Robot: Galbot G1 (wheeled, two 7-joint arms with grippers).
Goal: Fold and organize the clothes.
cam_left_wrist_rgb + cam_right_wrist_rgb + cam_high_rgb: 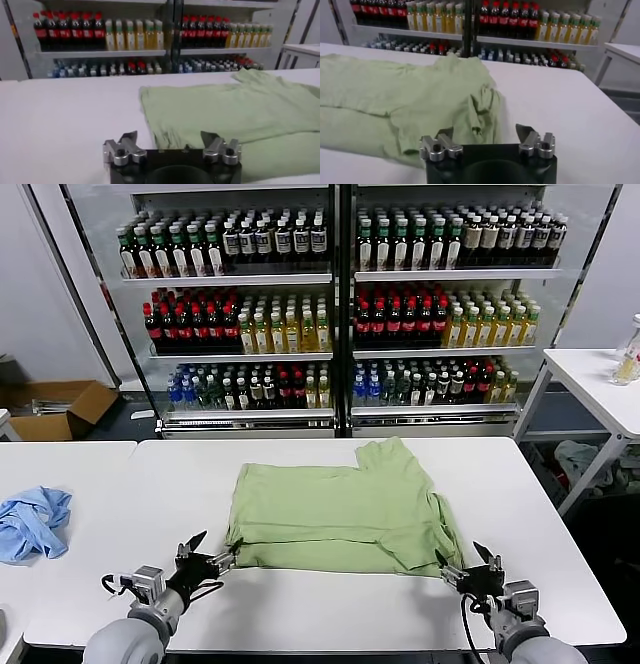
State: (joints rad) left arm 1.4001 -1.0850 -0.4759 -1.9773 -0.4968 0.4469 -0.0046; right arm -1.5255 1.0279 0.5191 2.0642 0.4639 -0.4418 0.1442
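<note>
My two grippers should pull the shirt closer by its near corners (450, 551) before they take its far side, because the sleeve (384, 452) reaches the table's far edge.
The light green polo shirt (345, 509) lies folded in half on the white table (300, 604); one sleeve sticks out at its far right. Its collar, buttons and chest print are hidden. My left gripper (212, 556) is open at the shirt's near left corner, low over the table. In the left wrist view the shirt (235, 112) lies just beyond the open left gripper (170, 140). My right gripper (468, 563) is open at the shirt's near right corner. In the right wrist view the shirt (400, 100) bunches just ahead of the open right gripper (485, 135).
A light blue cloth (32, 522) lies crumpled on the adjoining table at the left. Glass-fronted drink coolers (340, 304) full of bottles stand behind the table. Another white table (600, 384) stands at the far right.
</note>
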